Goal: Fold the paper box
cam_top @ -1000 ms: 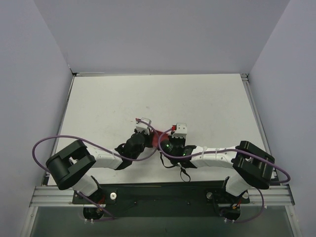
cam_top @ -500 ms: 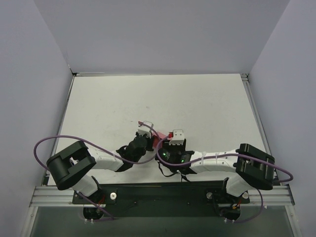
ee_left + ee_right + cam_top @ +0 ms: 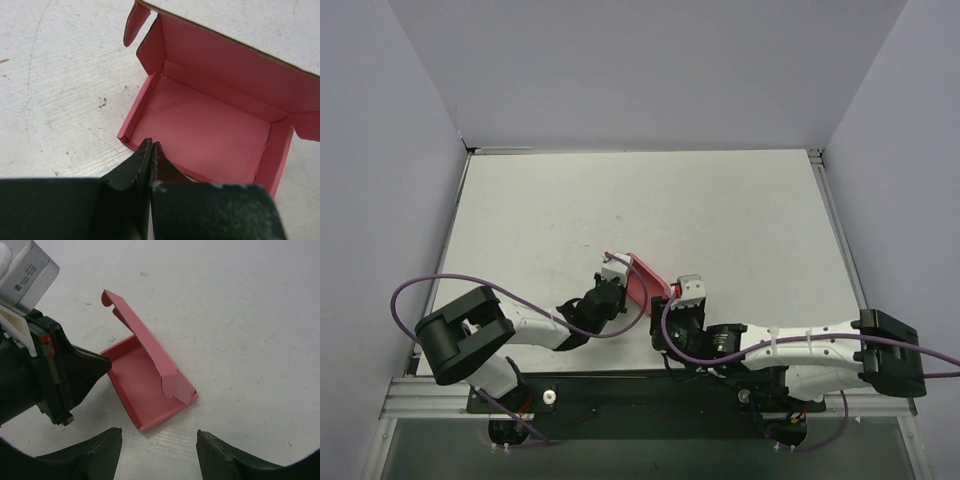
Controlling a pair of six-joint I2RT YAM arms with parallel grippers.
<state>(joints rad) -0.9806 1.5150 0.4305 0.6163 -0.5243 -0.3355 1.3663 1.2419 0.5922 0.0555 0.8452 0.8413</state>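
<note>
My grippers have the paper box [image 3: 640,285] slanted between them. My left gripper should open at the lid panel's far end [image 3: 633,257] and help turn the box square before closing it.
The pink-red paper box [image 3: 645,277] lies on the white table as a shallow open tray. Its lid panel [image 3: 150,347] stands up along one long side, with a rounded tab at each end. My left gripper [image 3: 151,145] is shut, its tips touching the tray's near wall [image 3: 134,141]; in the right wrist view its fingers [image 3: 95,367] reach the box from the left. My right gripper [image 3: 159,439] is open just short of the box's end wall [image 3: 165,417]. There is nothing between its fingers.
The white table [image 3: 740,215] is scuffed and enclosed by pale walls on three sides. Both arms [image 3: 535,325] lie low along the near edge, with purple cables looping beside them. A metal rail [image 3: 640,392] runs across the front.
My right gripper has opened, let go of the box and drawn back toward the near edge. The box's lid now stands up in plain view. The left gripper has stayed shut at the box.
</note>
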